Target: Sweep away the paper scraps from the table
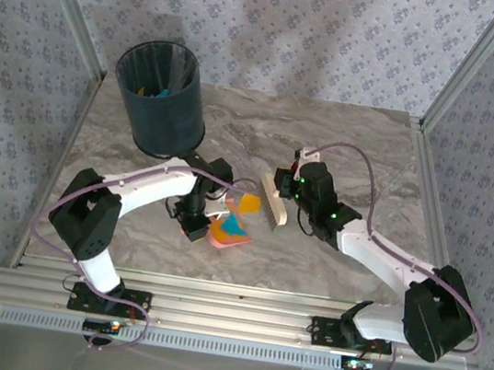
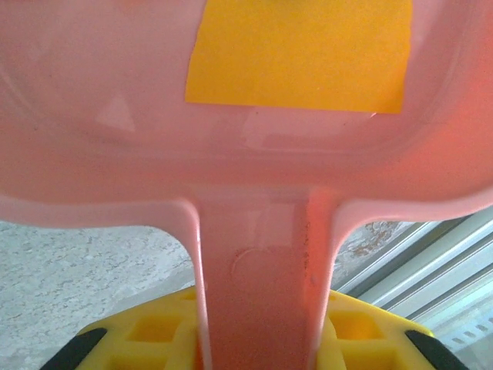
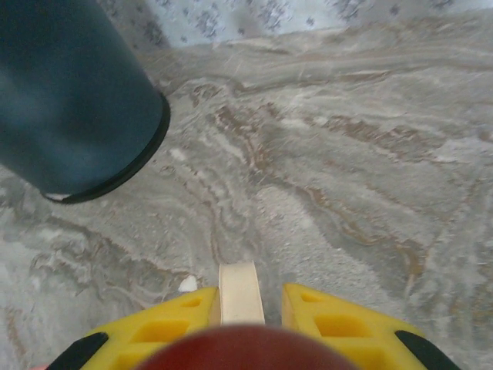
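An orange scrap point(image 1: 250, 203) sits beyond the dustpan's front edge, so my right gripper should sweep the brush toward the dustpan point(image 1: 230, 231) and push the scrap inside before lifting.
A pink dustpan point(image 1: 224, 234) lies tilted over the table point(image 1: 381, 159) in front of the arms, carrying paper scraps: an orange one point(image 1: 246, 205) and a teal one point(image 1: 234, 226). My left gripper point(image 1: 195, 224) is shut on the pan's handle point(image 2: 262, 262), and a big orange scrap point(image 2: 300, 54) lies flat in the pan point(image 2: 100, 154). Just right of the pan, my right gripper point(image 1: 297, 189) is shut on a pale wooden brush point(image 1: 274, 200). The brush's cream handle point(image 3: 241, 291) sits between the yellow fingers point(image 3: 331, 308). More scraps point(image 1: 156, 92) lie inside the bin.
A dark blue bin point(image 1: 160, 98) stands at the back left, close behind the left arm; it also fills the upper left of the right wrist view point(image 3: 69, 100). A tiny white speck point(image 3: 187, 284) lies on the table point(image 3: 347, 154). Aluminium rails point(image 1: 228, 312) edge the near side.
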You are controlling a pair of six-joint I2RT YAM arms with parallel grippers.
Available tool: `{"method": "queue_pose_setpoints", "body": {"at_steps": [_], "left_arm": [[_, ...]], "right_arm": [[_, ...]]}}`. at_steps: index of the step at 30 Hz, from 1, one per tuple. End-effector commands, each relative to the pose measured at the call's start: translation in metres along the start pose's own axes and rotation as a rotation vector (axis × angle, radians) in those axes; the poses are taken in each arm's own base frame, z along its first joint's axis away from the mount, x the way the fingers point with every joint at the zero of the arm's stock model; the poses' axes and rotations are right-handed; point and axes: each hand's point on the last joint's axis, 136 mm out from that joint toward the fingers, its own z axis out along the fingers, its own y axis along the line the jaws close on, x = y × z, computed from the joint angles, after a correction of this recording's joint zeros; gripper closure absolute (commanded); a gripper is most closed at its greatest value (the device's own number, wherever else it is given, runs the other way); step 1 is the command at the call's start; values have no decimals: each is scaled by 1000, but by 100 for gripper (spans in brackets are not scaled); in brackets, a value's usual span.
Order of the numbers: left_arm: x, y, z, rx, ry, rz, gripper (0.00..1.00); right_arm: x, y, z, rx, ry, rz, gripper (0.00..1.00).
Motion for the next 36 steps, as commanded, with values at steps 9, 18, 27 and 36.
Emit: {"method": "queue_pose_setpoints", "body": {"at_steps": [9, 18, 27, 36], "left_arm": [[11, 9, 4, 6, 23, -49, 100], [3, 15, 14, 17, 80, -52, 100], [-6, 20, 17, 31, 97, -58, 100], [-12, 23, 11, 45, 79, -63, 100]], "right_arm": [[-4, 5, 12, 5, 40, -23, 100], [-11, 8, -2, 11, 21, -27, 100], [-33, 17, -11, -48, -96, -40, 100], [-38, -7, 2, 151, -112, -113, 100]]}}
